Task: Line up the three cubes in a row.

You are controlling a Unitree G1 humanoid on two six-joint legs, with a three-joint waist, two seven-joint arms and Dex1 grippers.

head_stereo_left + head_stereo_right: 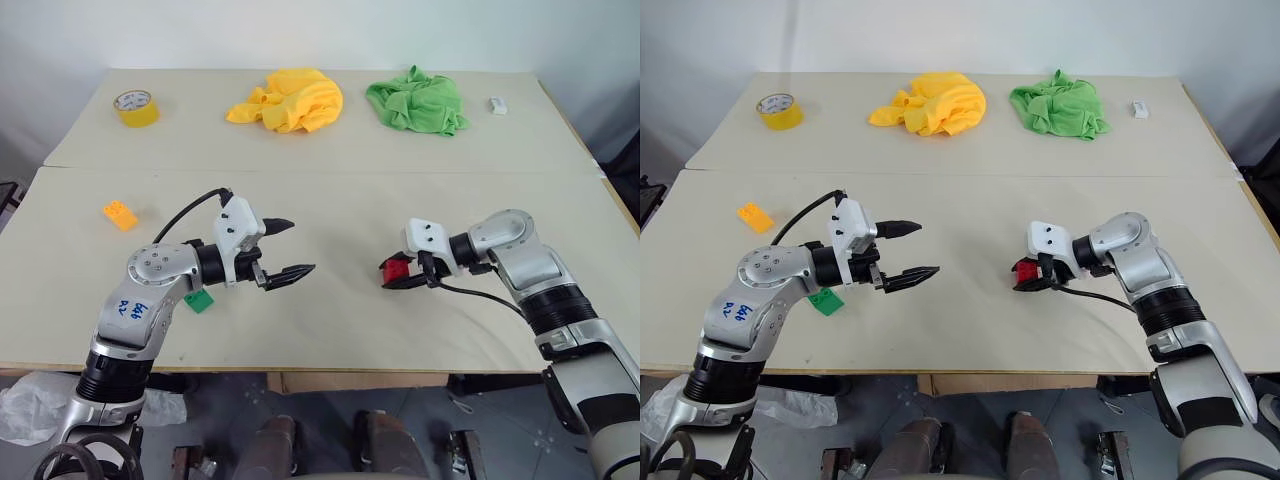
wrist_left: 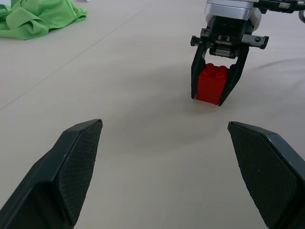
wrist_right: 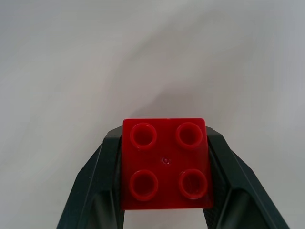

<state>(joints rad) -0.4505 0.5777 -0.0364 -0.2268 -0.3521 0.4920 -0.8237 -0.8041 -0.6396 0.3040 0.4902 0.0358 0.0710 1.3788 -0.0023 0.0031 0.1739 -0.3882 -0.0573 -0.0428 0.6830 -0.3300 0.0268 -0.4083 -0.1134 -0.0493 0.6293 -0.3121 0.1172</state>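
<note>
The green cube (image 1: pixel 199 300) is behind the open fingers of the robot's left gripper, so that gripper should move back, pick it up and put it down next to the red cube.
A red cube (image 1: pixel 395 270) with four studs (image 3: pixel 165 164) is down at the tabletop right of centre, and my right gripper (image 1: pixel 400 274) is shut on it, a finger on each side. The same grip appears in the left wrist view, where the red cube (image 2: pixel 210 84) sits between the black fingers. My left gripper (image 1: pixel 290 248) hovers open over the table left of centre, holding nothing. The green cube (image 1: pixel 198 301) lies beside the left forearm near the front edge. The orange-yellow cube (image 1: pixel 120 215) lies apart at the far left.
A yellow tape roll (image 1: pixel 136 107), a yellow cloth (image 1: pixel 290 100), a green cloth (image 1: pixel 420 102) and a small white block (image 1: pixel 497 105) lie along the back table. A seam (image 1: pixel 320 172) joins the two tables. The front edge is close below both arms.
</note>
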